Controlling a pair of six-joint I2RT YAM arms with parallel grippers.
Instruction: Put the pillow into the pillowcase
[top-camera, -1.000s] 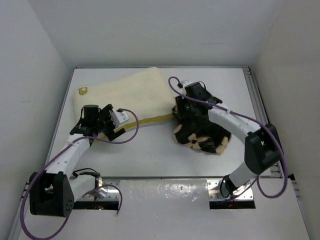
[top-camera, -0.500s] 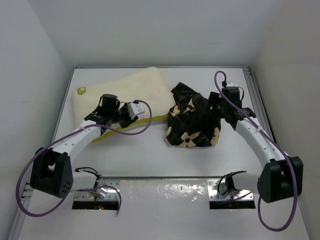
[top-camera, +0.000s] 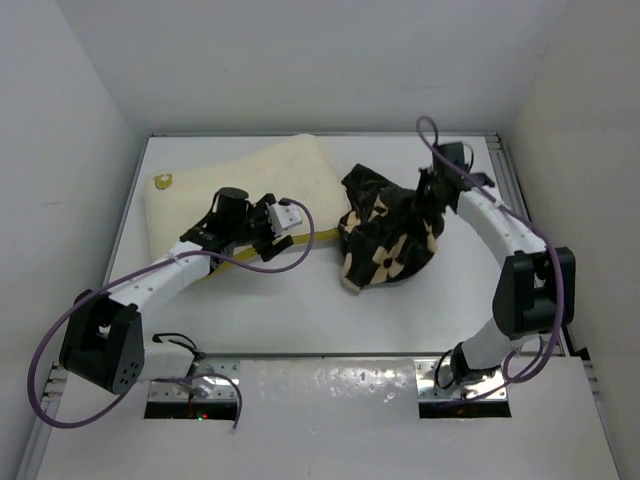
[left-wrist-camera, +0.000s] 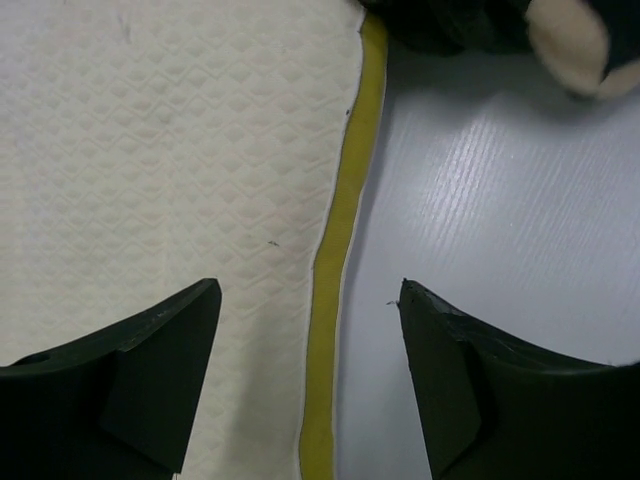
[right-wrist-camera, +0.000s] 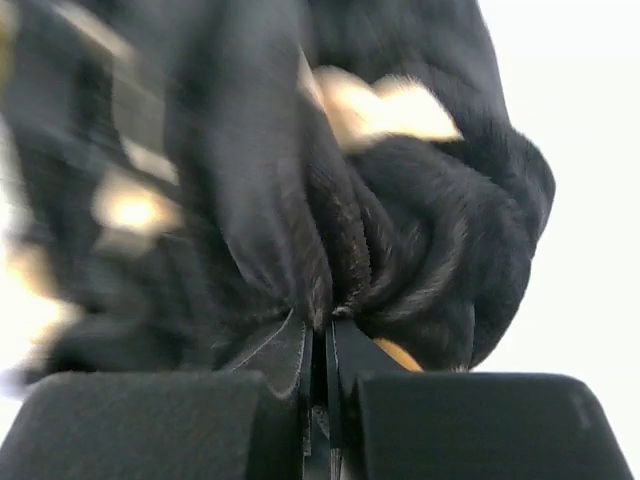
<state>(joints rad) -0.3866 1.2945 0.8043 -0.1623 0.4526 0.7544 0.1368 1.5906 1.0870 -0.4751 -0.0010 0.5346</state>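
Note:
The robot's right gripper should first raise the black pillowcase high and spread it out toward the back (top-camera: 408, 157), because the pillowcase lies bunched in a heap (top-camera: 385, 238) next to the pillow.
The cream pillow (top-camera: 240, 180) lies at the back left of the table, its gold emblem (top-camera: 163, 181) at the far left corner. My left gripper (top-camera: 280, 228) hovers open over its near right edge. The left wrist view shows the quilted pillow (left-wrist-camera: 180, 150) with its yellow band (left-wrist-camera: 345, 200) running between my left gripper's (left-wrist-camera: 309, 290) spread fingers. The black flowered pillowcase (top-camera: 385, 245) is bunched up right of the pillow. My right gripper (top-camera: 432, 195) is shut on its upper right part. Black pillowcase (right-wrist-camera: 400, 220) folds are pinched in the right gripper (right-wrist-camera: 330, 325).
The white table (top-camera: 300, 310) is boxed in by pale walls on the left, back and right. A metal rail (top-camera: 507, 190) runs along the right edge. Purple cables loop off both arms.
My right gripper has closed on the pillowcase and drawn it up into a narrower bunch. My left gripper has slid right along the pillow's near edge toward the pillowcase.

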